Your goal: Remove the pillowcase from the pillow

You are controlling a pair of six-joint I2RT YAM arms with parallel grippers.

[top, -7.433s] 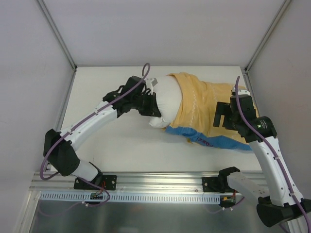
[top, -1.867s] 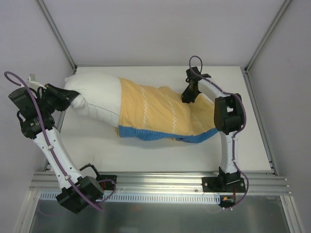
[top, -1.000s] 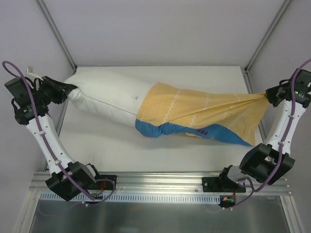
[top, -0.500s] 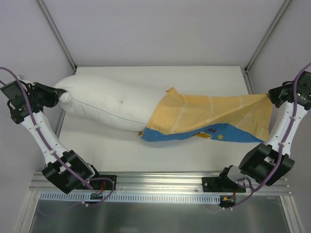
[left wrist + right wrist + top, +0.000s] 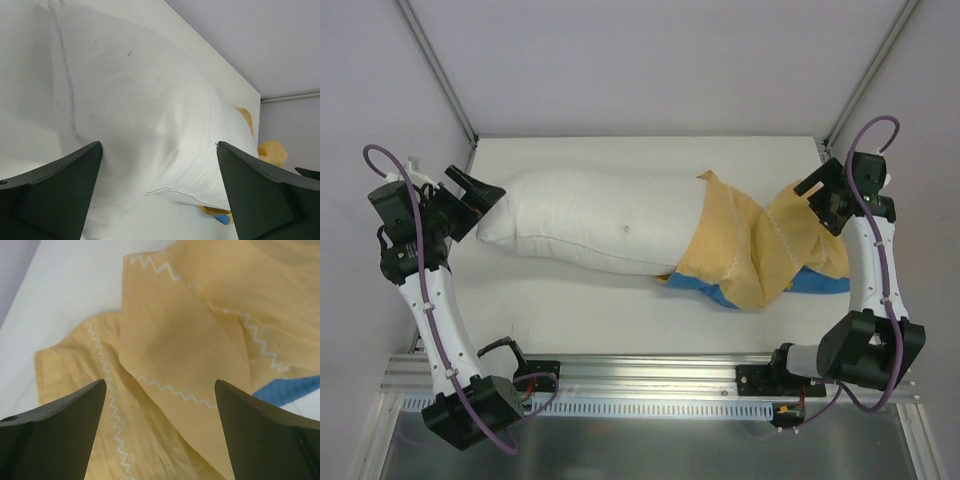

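Observation:
The pillow's end is inside the pillowcase and my left gripper is at the table's edge. So it should grab the pillow closer to the pillowcase and pull.
The white pillow lies lengthwise across the table. Its right end is covered by the crumpled yellow-orange pillowcase, which shows a blue edge along the near side. My left gripper stands open just off the pillow's left end, holding nothing. In the left wrist view the pillow fills the space beyond the open left gripper, with a bit of pillowcase far behind. My right gripper hangs open over the pillowcase's far right corner. The right wrist view shows zigzag-stitched yellow pillowcase under the open right gripper.
The white table is boxed in by grey walls on the left, back and right, with slanted metal posts at the back corners. An aluminium rail carrying both arm bases runs along the near edge.
Both grippers have opened and let go. The pillow dropped and slid right off the left wall; the stretched pillowcase collapsed into a heap. The right arm moved in from the right wall.

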